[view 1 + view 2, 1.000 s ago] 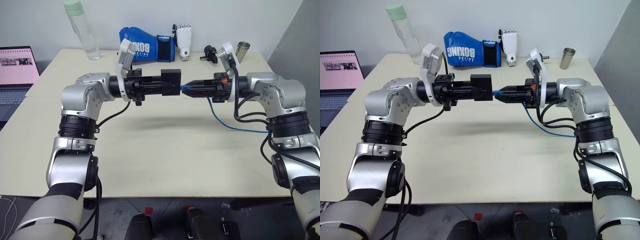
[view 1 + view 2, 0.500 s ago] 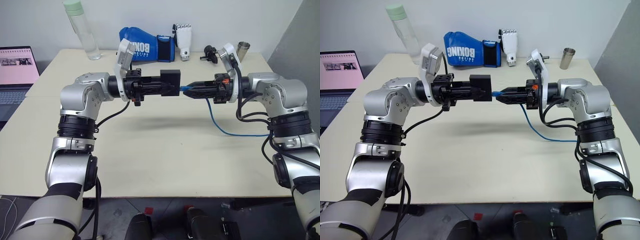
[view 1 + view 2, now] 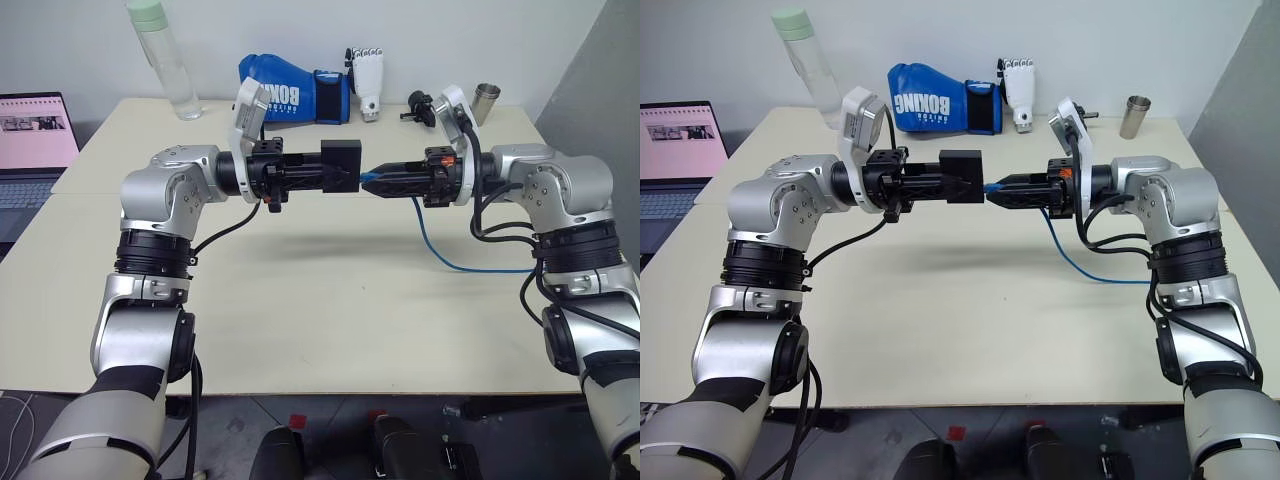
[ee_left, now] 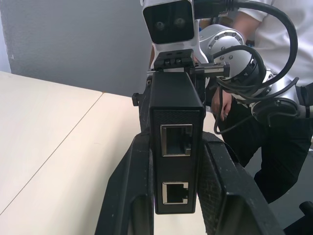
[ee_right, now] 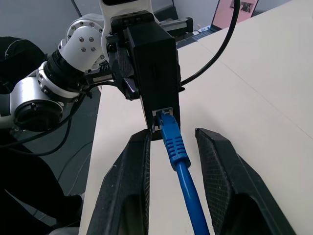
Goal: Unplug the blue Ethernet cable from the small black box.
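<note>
I expect the blue plug (image 5: 172, 138) to slide straight out when I pull, because it points lengthwise into the port of the small black box (image 5: 162, 116).
My left gripper (image 3: 332, 172) is shut on the small black box (image 3: 341, 162) and holds it level above the table; in the left wrist view the box (image 4: 176, 112) sits between both fingers with two empty ports facing that camera. The blue Ethernet cable (image 5: 185, 181) has its plug at the port on the box's opposite edge (image 5: 161, 83). My right gripper (image 5: 172, 134) is open, with a finger on each side of the cable and a gap on both sides. From there the cable (image 3: 437, 248) droops to the table and runs off to the right.
Along the table's far edge stand a clear water bottle (image 3: 165, 60), a blue boxing glove (image 3: 295, 95), a white robotic hand (image 3: 367, 80), a black gadget (image 3: 420, 108) and a steel cup (image 3: 486, 102). A laptop (image 3: 35, 140) sits at the left. A person (image 4: 279, 112) stands beyond the right arm.
The right gripper's fingers are still parted around the cable, and the cable's slack below it has shifted a little. Both arms and the box have stayed in place.
</note>
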You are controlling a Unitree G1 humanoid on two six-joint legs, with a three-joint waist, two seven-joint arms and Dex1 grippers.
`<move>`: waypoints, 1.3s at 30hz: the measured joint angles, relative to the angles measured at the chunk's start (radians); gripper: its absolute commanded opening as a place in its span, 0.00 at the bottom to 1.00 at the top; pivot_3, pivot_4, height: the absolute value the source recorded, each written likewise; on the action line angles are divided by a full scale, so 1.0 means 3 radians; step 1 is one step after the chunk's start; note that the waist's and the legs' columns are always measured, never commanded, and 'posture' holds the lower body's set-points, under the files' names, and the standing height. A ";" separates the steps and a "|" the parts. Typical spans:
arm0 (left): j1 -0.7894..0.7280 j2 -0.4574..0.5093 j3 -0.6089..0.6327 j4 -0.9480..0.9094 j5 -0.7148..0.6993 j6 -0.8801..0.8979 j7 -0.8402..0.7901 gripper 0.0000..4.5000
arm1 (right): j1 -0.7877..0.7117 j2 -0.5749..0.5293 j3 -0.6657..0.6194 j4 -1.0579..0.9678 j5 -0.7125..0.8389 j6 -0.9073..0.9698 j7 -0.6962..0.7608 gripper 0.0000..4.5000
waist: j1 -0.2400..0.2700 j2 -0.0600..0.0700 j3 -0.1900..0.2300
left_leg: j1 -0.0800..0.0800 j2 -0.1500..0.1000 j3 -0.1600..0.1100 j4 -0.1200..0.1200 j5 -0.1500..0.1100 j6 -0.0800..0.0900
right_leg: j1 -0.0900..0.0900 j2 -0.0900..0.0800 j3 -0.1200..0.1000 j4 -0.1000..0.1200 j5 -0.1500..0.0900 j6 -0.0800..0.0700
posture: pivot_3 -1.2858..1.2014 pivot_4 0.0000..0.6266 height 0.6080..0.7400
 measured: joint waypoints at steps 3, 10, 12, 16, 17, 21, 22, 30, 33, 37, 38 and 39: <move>0.0000 0.0000 0.0000 0.0000 0.0000 -0.0001 0.0001 0.18 | -0.0017 0.0000 -0.0002 0.0003 0.0006 0.0009 0.0009 0.34 | 0.0000 0.0000 0.0000 | 0.0000 0.0000 0.0000 0.0000 0.0000 0.0000 | 0.0000 0.0000 0.0000 0.0000 0.0000 0.0000 | 0.52 0.24 1.00; 0.0000 -0.0001 0.0000 0.0000 0.0001 -0.0006 0.0002 0.18 | -0.0027 0.0011 -0.0002 0.0041 -0.0011 -0.0022 0.0007 0.24 | 0.0000 0.0000 0.0000 | 0.0000 0.0000 0.0000 0.0000 0.0000 0.0000 | 0.0000 0.0000 0.0000 0.0000 0.0000 0.0000 | 0.52 0.24 1.00; 0.0000 -0.0001 0.0000 0.0000 0.0002 -0.0006 0.0012 0.18 | -0.0027 0.0012 0.0005 0.0042 -0.0021 -0.0088 0.0021 0.14 | 0.0000 0.0000 0.0000 | 0.0000 0.0000 0.0000 0.0000 0.0000 0.0000 | 0.0000 0.0000 0.0000 0.0000 0.0000 0.0000 | 0.52 0.24 1.00; 0.0000 0.0004 0.0006 0.0001 0.0004 -0.0005 0.0017 0.18 | -0.0026 0.0011 0.0004 0.0042 -0.0018 -0.0121 0.0048 0.01 | 0.0000 0.0000 0.0000 | 0.0000 0.0000 0.0000 0.0000 0.0000 0.0000 | 0.0000 0.0000 0.0000 0.0000 0.0000 0.0000 | 0.52 0.24 1.00; 0.0000 0.0004 0.0006 0.0001 0.0004 -0.0006 0.0017 0.18 | -0.0026 0.0012 0.0004 0.0042 -0.0018 -0.0122 0.0048 0.01 | 0.0000 0.0000 0.0000 | 0.0000 0.0000 0.0000 0.0000 0.0000 0.0000 | 0.0000 0.0000 0.0000 0.0000 0.0000 0.0000 | 0.52 0.24 1.00; 0.0000 0.0003 0.0007 0.0001 0.0004 -0.0006 0.0017 0.18 | -0.0026 0.0012 0.0004 0.0054 -0.0017 -0.0131 0.0056 0.01 | 0.0000 0.0000 0.0000 | 0.0000 0.0000 0.0000 0.0000 0.0000 0.0000 | 0.0000 0.0000 0.0000 0.0000 0.0000 0.0000 | 0.52 0.24 1.00; 0.0000 0.0003 0.0007 0.0001 0.0004 -0.0006 0.0017 0.18 | -0.0027 0.0013 0.0004 0.0062 -0.0017 -0.0138 0.0062 0.01 | 0.0000 0.0000 0.0000 | 0.0000 0.0000 0.0000 0.0000 0.0000 0.0000 | 0.0000 0.0000 0.0000 0.0000 0.0000 0.0000 | 0.52 0.24 1.00; 0.0007 -0.0003 -0.0036 -0.0042 0.0004 -0.0004 0.0007 0.18 | 0.0052 -0.0222 0.0020 -0.0007 -0.0026 -0.0147 0.0178 0.01 | 0.0013 0.0000 0.0000 | -0.0001 0.0000 0.0000 0.0000 0.0000 0.0000 | 0.0000 0.0000 0.0000 -0.0002 0.0000 0.0000 | 0.52 0.24 1.00; 0.0078 0.0133 0.0003 -0.0058 0.0004 -0.0004 -0.0001 0.18 | 0.0210 -0.0608 -0.0010 0.0024 -0.0107 -0.0106 0.0225 0.01 | 0.0027 0.0000 0.0000 | -0.0001 -0.0001 0.0001 0.0000 0.0000 0.0000 | 0.0000 -0.0001 0.0001 -0.0003 0.0000 0.0000 | 0.52 0.24 1.00; 0.0113 0.0135 0.0005 -0.0116 0.0001 -0.0004 0.0006 0.18 | 0.0351 -0.0685 -0.0044 -0.0015 -0.0112 -0.0080 0.0185 0.01 | 0.0010 0.0000 0.0000 | 0.0002 0.0000 0.0000 0.0000 0.0000 0.0000 | 0.0001 0.0001 0.0002 0.0000 0.0000 0.0000 | 0.52 0.24 1.00; 0.0134 0.0133 0.0003 -0.0134 0.0000 -0.0005 0.0010 0.18 | 0.0397 -0.0679 -0.0068 -0.0017 -0.0138 -0.0093 0.0111 0.01 | 0.0003 0.0000 0.0000 | 0.0002 0.0000 0.0000 -0.0001 0.0000 0.0000 | 0.0000 0.0001 0.0003 0.0000 0.0000 0.0000 | 0.52 0.24 1.00; 0.0149 0.0133 0.0004 -0.0134 0.0002 -0.0018 0.0028 0.18 | 0.0452 -0.0632 -0.0126 -0.0018 -0.0174 -0.0162 -0.0036 0.01 | -0.0002 0.0000 0.0000 | 0.0002 0.0001 -0.0001 0.0000 0.0000 0.0000 | 0.0001 0.0002 0.0002 0.0000 0.0000 0.0000 | 0.52 0.24 1.00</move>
